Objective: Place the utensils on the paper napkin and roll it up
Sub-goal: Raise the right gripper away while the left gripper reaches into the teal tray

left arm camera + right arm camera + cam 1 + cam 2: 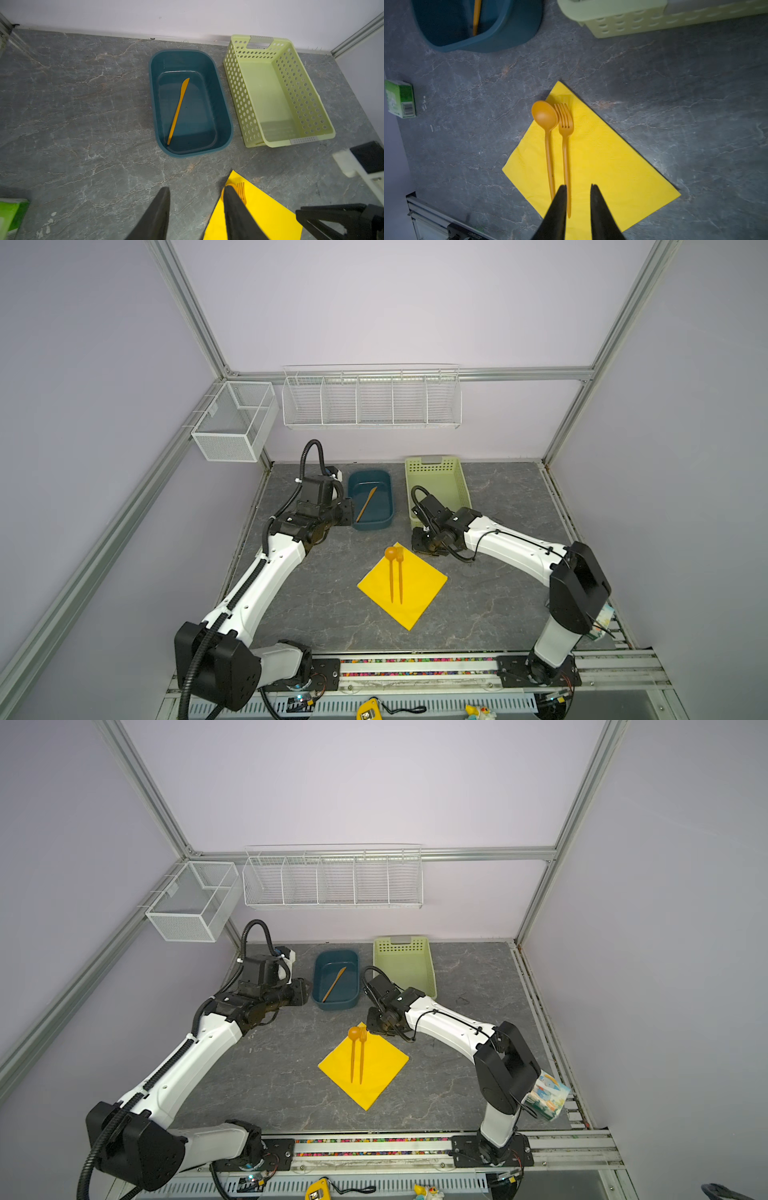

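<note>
The orange knife [368,502] is still in the blue tub next to my left gripper, so next my left gripper picks it up by its handle [361,513] before I roll the napkin.
The yellow paper napkin [419,589] [602,158] lies flat as a diamond in mid-table. An orange spoon [391,572] [544,115] and fork [400,576] [565,124] lie side by side on it, heads toward the back. The thin straight piece [366,504] [178,110] rests aslant in the blue tub [372,526]. My right gripper [424,545] [578,185] hangs open above the napkin, holding nothing, with the fork's handle end below one finger. My left gripper [345,516] [197,188] is open and empty beside the tub's left end.
A pale green perforated basket [432,466] [247,104] stands right of the tub. A small green-white packet [400,99] lies at the table's left. A patterned tissue pack [546,1096] sits at the right edge behind my right arm. Wire racks [372,400] hang on the back wall.
</note>
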### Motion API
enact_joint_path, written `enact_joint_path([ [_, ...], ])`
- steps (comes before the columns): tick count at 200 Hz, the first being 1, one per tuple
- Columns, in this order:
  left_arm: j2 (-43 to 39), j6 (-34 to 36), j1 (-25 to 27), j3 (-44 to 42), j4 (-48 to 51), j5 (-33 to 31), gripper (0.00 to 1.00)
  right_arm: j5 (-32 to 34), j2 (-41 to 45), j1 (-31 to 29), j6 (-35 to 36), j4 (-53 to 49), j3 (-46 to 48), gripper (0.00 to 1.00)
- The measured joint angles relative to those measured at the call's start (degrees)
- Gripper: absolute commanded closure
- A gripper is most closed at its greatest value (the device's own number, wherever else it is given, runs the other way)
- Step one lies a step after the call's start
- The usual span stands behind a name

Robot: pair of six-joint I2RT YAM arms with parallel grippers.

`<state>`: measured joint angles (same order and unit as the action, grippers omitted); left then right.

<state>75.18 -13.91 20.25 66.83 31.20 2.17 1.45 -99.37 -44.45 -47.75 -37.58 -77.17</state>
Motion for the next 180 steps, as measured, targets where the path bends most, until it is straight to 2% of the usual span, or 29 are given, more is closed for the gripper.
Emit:
enact_joint_path([
  [86,22.8,-1.9,0.9,17.9,6.8,0.5,0.58,-2.5,9.2,8.7,4.1,0.9,7.5,0.76],
  [122,33.7,0.7,1.7,29.4,11.6,-0.3,0.61,-3.8,11.5,11.8,5.2,1.1,9.3,0.77],
  [149,42.5,3.1,2.0,38.8,16.4,-1.7,0.68,-4.5,12.9,13.4,5.8,1.3,10.3,0.77],
  [180,50.4,5.5,1.9,46.0,20.9,-3.3,0.68,-5.3,13.1,14.5,5.9,1.7,10.8,0.77],
])
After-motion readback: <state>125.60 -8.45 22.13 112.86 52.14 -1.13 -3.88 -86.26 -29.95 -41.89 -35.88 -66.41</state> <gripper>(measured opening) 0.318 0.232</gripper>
